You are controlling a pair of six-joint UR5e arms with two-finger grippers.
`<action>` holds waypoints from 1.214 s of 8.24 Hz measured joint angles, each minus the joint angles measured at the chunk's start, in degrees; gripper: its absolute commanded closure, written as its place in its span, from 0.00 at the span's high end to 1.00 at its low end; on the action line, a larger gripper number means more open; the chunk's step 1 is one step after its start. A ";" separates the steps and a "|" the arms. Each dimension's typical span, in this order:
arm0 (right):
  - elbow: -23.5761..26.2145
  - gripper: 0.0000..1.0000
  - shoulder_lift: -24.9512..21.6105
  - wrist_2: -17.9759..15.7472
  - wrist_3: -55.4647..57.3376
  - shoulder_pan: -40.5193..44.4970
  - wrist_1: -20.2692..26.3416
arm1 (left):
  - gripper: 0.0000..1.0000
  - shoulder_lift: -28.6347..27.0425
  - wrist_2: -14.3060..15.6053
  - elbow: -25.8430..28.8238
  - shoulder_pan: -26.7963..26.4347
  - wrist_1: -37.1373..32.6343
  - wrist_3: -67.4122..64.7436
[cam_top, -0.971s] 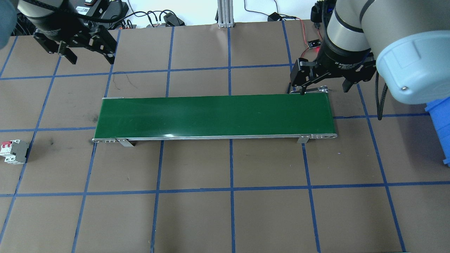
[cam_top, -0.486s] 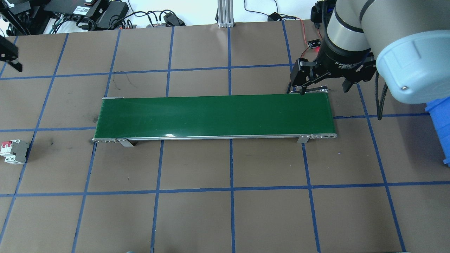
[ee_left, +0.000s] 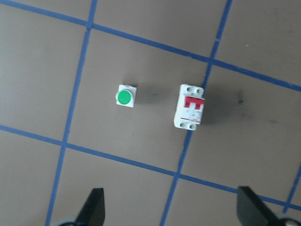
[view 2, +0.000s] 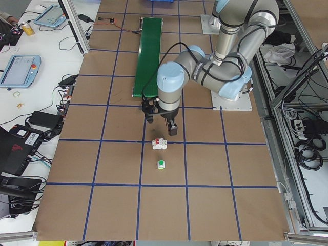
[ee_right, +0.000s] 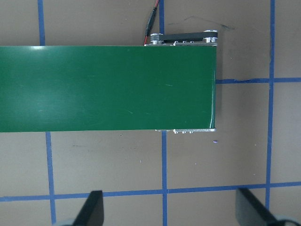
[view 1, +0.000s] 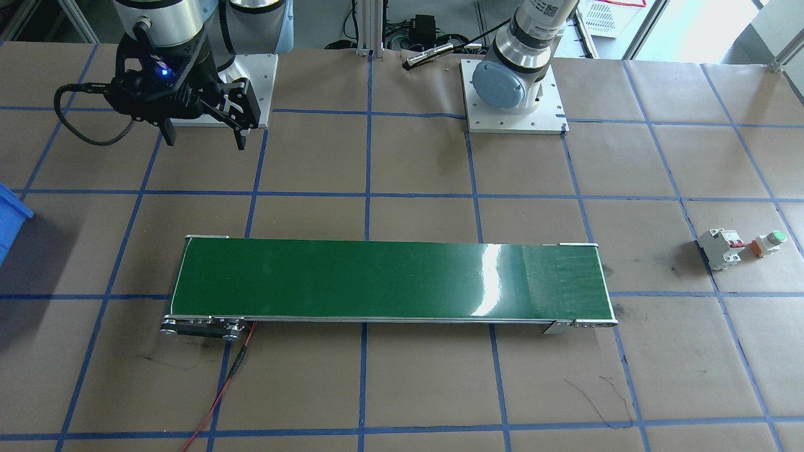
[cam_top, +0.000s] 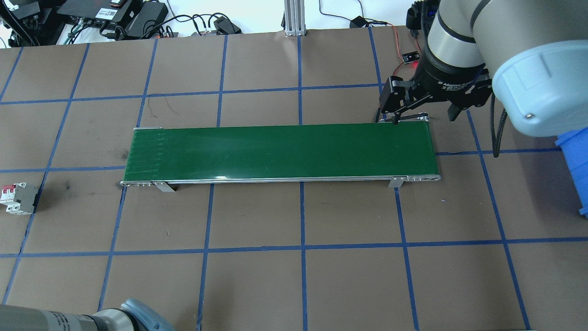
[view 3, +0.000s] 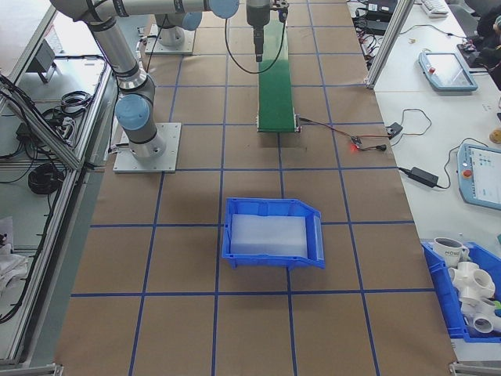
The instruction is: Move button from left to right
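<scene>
The button [view 1: 769,243] will travel upright toward the robot's right gripper when the robot puts it on the belt, because a red wire [view 1: 219,393] runs to the green conveyor.
The button [ee_left: 125,96], green cap on a white body, stands on the brown table at my left end, next to a white circuit breaker [ee_left: 190,106] with red levers. It also shows in the front view, the button [view 1: 769,242] beyond the breaker [view 1: 721,248], and in the left view, the button [view 2: 161,164]. My left gripper [ee_left: 171,214] hangs open above the pair, holding nothing; the left gripper [view 2: 160,124] sits over the breaker's button side. My right gripper [cam_top: 422,117] hovers open and empty by the right end of the green conveyor [cam_top: 280,151].
The conveyor [view 1: 389,282] lies lengthwise across the table's middle, a red wire at its right end. A blue bin [view 3: 270,235] stands past that end. The breaker [cam_top: 18,198] sits at the overhead view's left edge. Cables and electronics line the far table edge.
The left gripper has swung from the far left corner out of the overhead view. A part of the left arm now shows at that view's bottom left. The right arm has stayed put.
</scene>
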 measured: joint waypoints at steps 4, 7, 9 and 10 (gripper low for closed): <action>0.00 1.00 -0.02 -0.03 0.00 0.00 0.22 | 1.00 -14.46 -1.24 3.17 4.71 12.36 9.80; 0.00 1.00 -0.02 -0.03 0.00 0.00 0.38 | 1.00 -16.80 -4.41 2.95 1.36 13.25 9.63; 0.00 1.00 -0.03 -0.03 0.00 0.00 0.42 | 1.00 -17.31 -4.22 2.80 -0.99 14.69 9.76; 0.00 1.00 -0.02 -0.03 0.00 0.00 0.43 | 1.00 -17.92 -3.63 2.80 -1.30 16.58 10.07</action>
